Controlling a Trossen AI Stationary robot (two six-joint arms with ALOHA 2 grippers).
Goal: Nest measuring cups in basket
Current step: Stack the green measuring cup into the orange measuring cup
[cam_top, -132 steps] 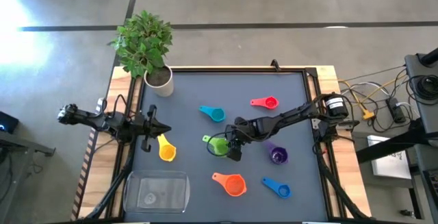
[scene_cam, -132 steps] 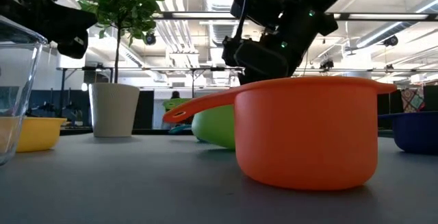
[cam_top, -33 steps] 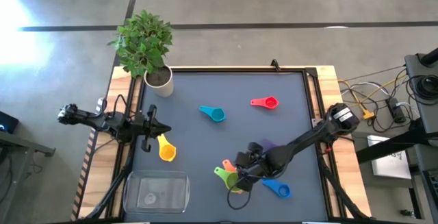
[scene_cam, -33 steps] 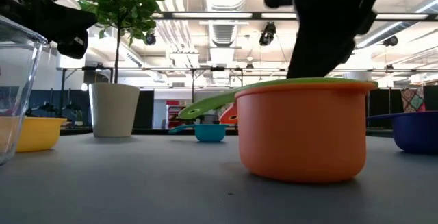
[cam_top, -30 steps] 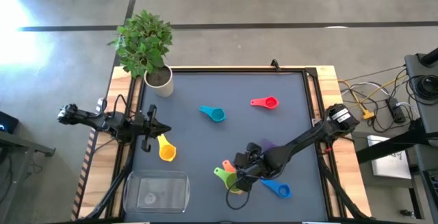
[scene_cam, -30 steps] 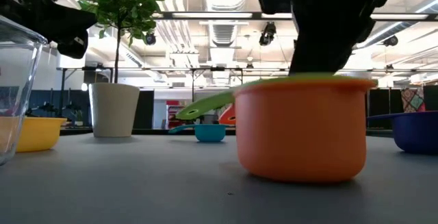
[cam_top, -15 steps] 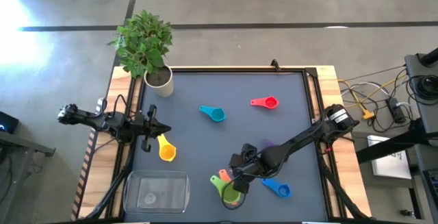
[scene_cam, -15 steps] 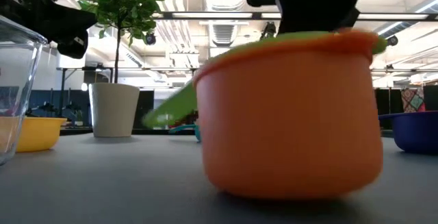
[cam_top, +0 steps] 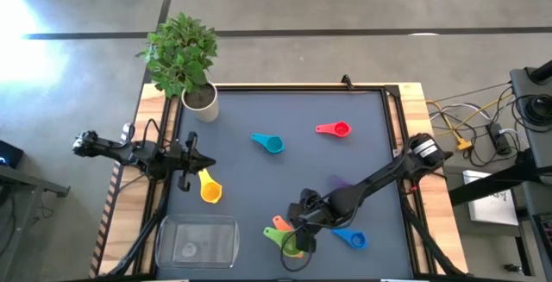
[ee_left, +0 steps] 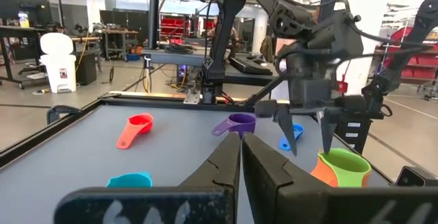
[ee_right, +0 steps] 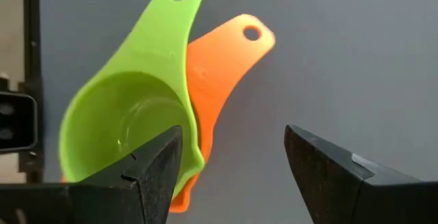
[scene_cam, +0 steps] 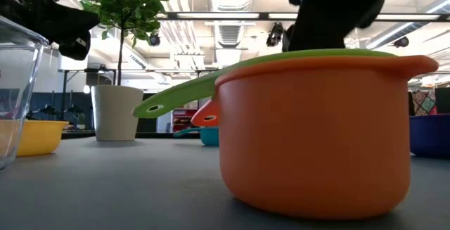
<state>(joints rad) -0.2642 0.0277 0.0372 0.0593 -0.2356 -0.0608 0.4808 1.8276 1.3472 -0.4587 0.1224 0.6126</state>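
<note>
The green and orange cups are close to the front edge. Next, my right gripper pinches both rims and moves the two cups inward before the purple cup is added.
The green cup sits nested inside the orange cup, which rests on the table by its base near the front edge. Both handles point toward the table's left. My right gripper is open just above the nested pair; in its wrist view one finger stands over the green bowl and the other over bare table. My left gripper is shut and empty at the table's left, just above the yellow cup. The clear basket stands at the front left.
The teal cup and the red-pink cup lie toward the far side. The purple cup is mostly hidden under my right arm in the high view, and the blue cup lies right of the nested pair. A white plant pot stands at the far left corner.
My right gripper has gone toward the table's near edge. The green cup has gone with it, nearer the low camera, and now rests in the orange cup.
</note>
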